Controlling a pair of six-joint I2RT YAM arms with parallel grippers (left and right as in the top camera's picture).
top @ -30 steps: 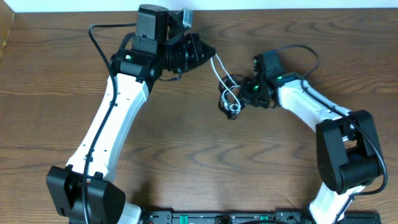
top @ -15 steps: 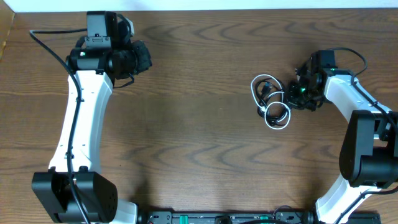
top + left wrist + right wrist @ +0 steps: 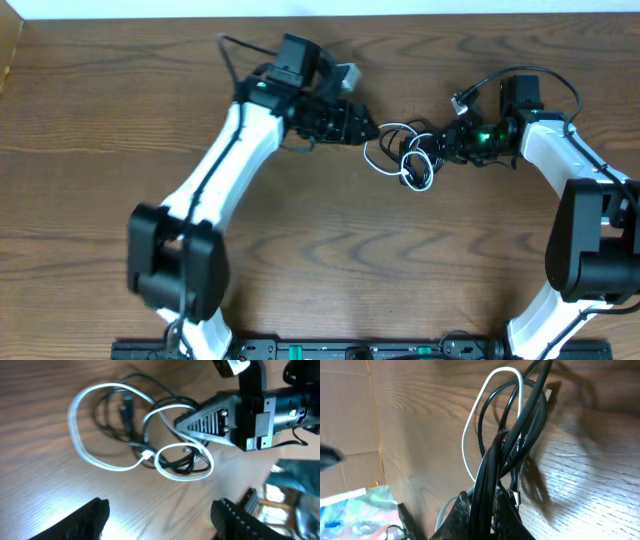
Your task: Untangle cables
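Observation:
My gripper will pull the white cable free and leave the black cable bunched, as the white cable's wide loop (image 3: 73, 427) stands clear of the black cable's parts.
The cables lie knotted in one small bundle on the wooden table (image 3: 300, 250), between the two arms. The white cable (image 3: 419, 180) makes loops (image 3: 80, 435) around the black cable (image 3: 414, 147). My right gripper (image 3: 447, 144) holds the bundle's right side, its jaws shut on several black cable strands (image 3: 487, 480), with the white cable (image 3: 470, 435) looping beside them. My left gripper (image 3: 366, 130) hovers just left of the bundle. In the left wrist view its fingers (image 3: 95, 520) stand wide apart with nothing between them, and the right gripper (image 3: 200, 422) shows gripping the tangle.
A thick black wire (image 3: 500, 78) arcs over the right arm. A black equipment rail (image 3: 350, 350) runs along the table's front edge. Cardboard (image 3: 345, 410) stands beyond the table edge in the right wrist view.
The left arm swung out to the far left, then came back beside the bundle with its jaws now open. The right gripper kept hold and shifted the bundle to the right.

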